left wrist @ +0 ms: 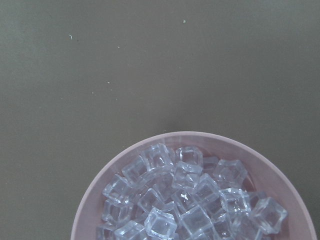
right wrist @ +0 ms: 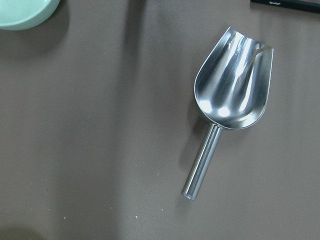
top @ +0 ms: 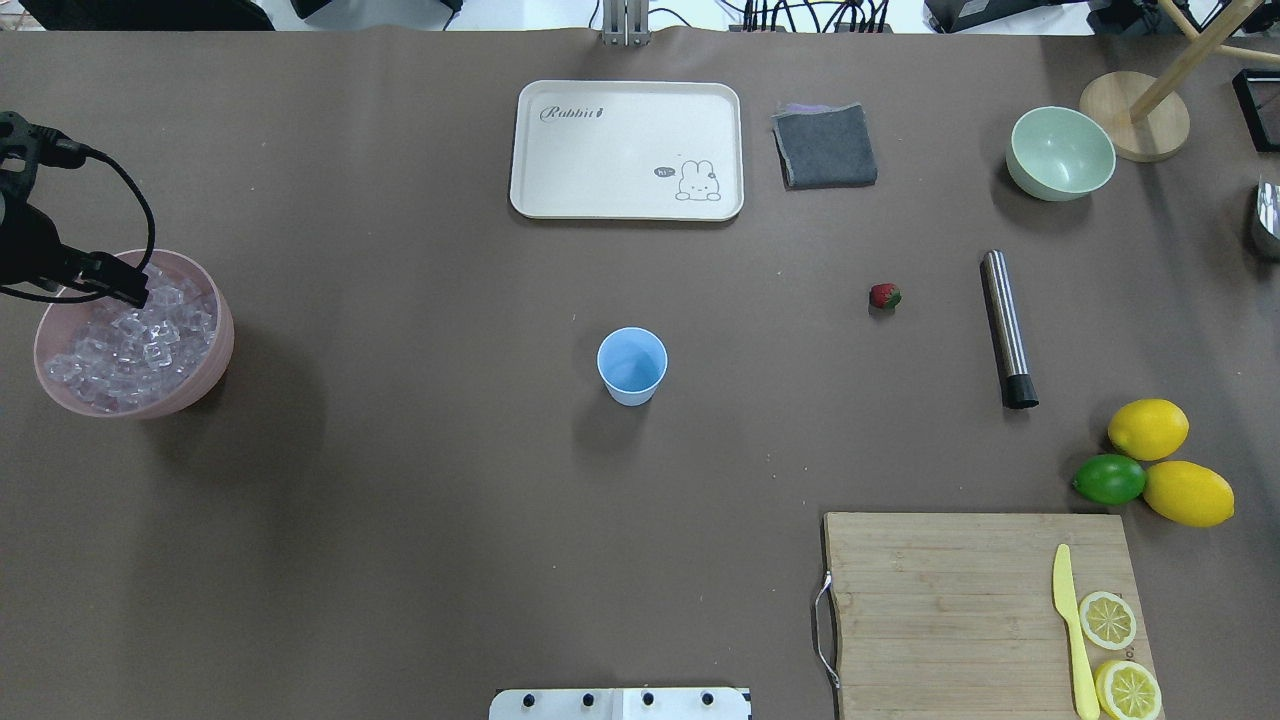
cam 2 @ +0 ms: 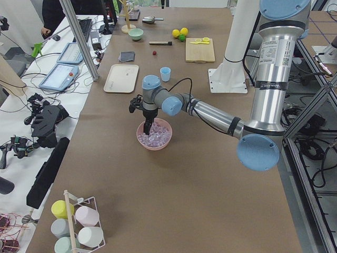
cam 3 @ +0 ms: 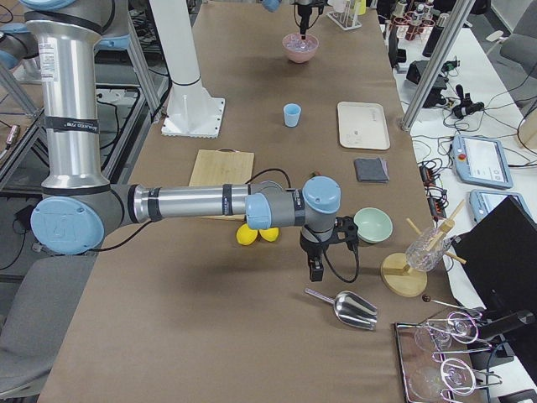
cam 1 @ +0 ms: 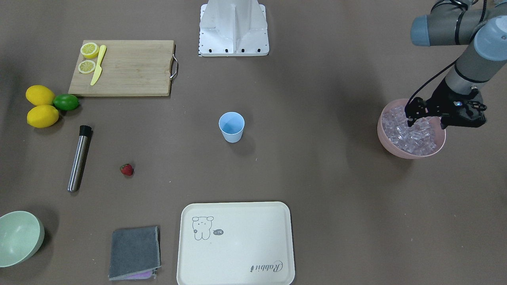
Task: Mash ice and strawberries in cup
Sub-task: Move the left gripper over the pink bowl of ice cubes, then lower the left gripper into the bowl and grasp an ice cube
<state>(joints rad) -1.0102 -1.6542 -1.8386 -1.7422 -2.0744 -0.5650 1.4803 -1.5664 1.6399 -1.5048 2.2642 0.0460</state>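
Note:
The pink bowl's rim is near my left gripper, which hangs wide open and empty, so I should move inward, bring the fingers closer together and lower them around an ice cube.
The light blue cup stands upright at the table's middle, and I see nothing inside it. A small red strawberry lies alone on the table, well to the cup's side. The ice fills a pink bowl at the table's end. My left gripper hangs over that bowl, open, with its fingertips still above the top cubes. The left wrist view shows the ice but no fingers. My right gripper appears in the exterior right view, and just barely at the top edge of the left view, above the table near a metal scoop.
A steel rod with a black tip lies near the strawberry. Two lemons and a lime sit beside a cutting board that holds lemon slices and a yellow knife. A cream tray, a grey cloth and a pale green bowl line the far edge.

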